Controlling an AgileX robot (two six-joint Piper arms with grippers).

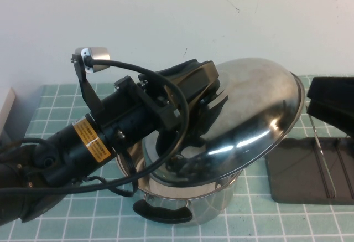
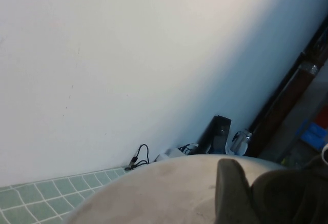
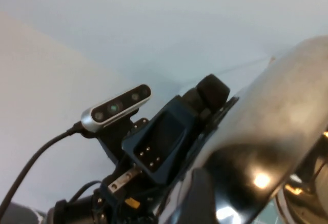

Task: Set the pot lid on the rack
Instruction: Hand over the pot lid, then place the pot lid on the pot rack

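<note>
The rack [image 1: 298, 170] is on the other side of the pot from the robot's left gripper, so next the right gripper closes on the pot lid's raised rim [image 1: 301, 91] before the left gripper opens.
The pot lid [image 1: 260, 109] is shiny, domed steel. It hangs tilted above the steel pot [image 1: 213, 203], its right rim raised. My left gripper [image 1: 213, 95] is shut on the lid's black knob [image 2: 289, 198], which is hidden in the high view; one of its fingers [image 2: 230, 190] lies against the dome [image 2: 169, 193]. My right gripper [image 1: 308, 101] is open at the lid's raised right rim. In the right wrist view the lid [image 3: 277, 111] fills the space by one finger [image 3: 200, 198]. The dark grey rack [image 1: 301, 170] lies on the mat, right of the pot.
The pot has a black handle [image 1: 163, 213] at the front. Thin wire dividers [image 1: 323, 159] stand up from the rack below my right gripper. A green checked mat [image 1: 61, 103] covers the table. A white wall is behind.
</note>
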